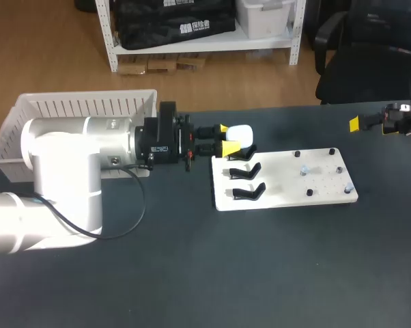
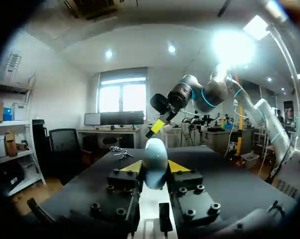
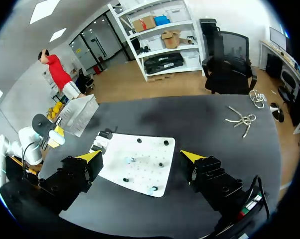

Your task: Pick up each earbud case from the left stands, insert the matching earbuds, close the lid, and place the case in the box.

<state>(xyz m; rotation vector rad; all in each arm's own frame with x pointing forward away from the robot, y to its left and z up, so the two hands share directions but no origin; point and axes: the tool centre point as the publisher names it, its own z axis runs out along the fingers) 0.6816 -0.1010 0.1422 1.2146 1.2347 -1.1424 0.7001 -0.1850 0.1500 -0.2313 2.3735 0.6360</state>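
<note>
I can see the small pale blue earbud (image 1: pixel 349 186) sticking up from a black corner peg (image 1: pixel 347 190). The earbud will come free when I lift, and the peg will stay behind.
My left gripper (image 1: pixel 227 139) is shut on a white earbud case (image 1: pixel 241 133), held level over the far left corner of the white board (image 1: pixel 287 198). In the left wrist view the case (image 2: pixel 155 160) sits upright between the two yellow tips, lid closed. Three empty black stands (image 1: pixel 246 182) remain on the board's left side. Small pale pieces (image 1: pixel 304 171) stand among black pegs on its right half. My right gripper (image 1: pixel 371 126) hangs open at the far right, above the table. In its wrist view the right gripper (image 3: pixel 141 156) spans the board (image 3: pixel 115 149) below with nothing between its fingers.
A white slatted basket (image 1: pixel 76 106) stands at the back left, behind my left arm. A tangle of metal hooks (image 3: pixel 242 119) lies on the dark table far beyond the board. My right arm (image 2: pixel 190 97) shows high ahead of the left gripper.
</note>
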